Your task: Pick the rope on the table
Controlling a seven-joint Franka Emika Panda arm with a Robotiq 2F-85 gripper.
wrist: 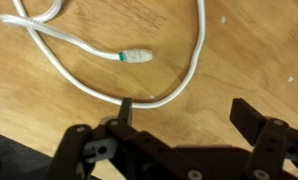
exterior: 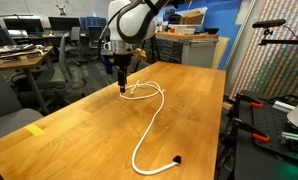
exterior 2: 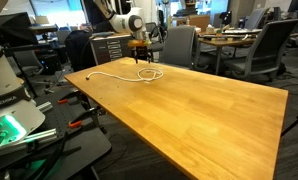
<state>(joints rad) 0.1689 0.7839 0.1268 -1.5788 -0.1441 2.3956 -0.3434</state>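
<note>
My gripper should keep going down until its open fingers can close around a single part of the rope (wrist: 196,60), which runs through the gap between them, clear of the rope's pale end.
The rope (exterior: 155,118) is a long thin white cord that snakes across the light-brown wooden table (exterior: 79,130) and ends in a small dark tip (exterior: 178,158) near the front edge. Its far part is looped under my gripper (exterior: 122,86), which hangs low over the table, fingers down. In the other exterior view the rope (exterior 2: 119,72) lies at the far end below the gripper (exterior 2: 144,64). In the wrist view the rope (wrist: 174,93) curves just beyond my left fingertip (wrist: 125,106), and a short pale end (wrist: 136,56) lies inside the loop. The gripper (wrist: 187,112) is open and empty.
Office chairs (exterior: 64,55) and brown wood-topped desks stand behind the table. A cabinet with boxes (exterior: 189,45) sits at the back. A patterned panel (exterior: 274,55) and a stand (exterior: 259,115) flank one side. Equipment with a green light (exterior 2: 9,125) stands beside the table.
</note>
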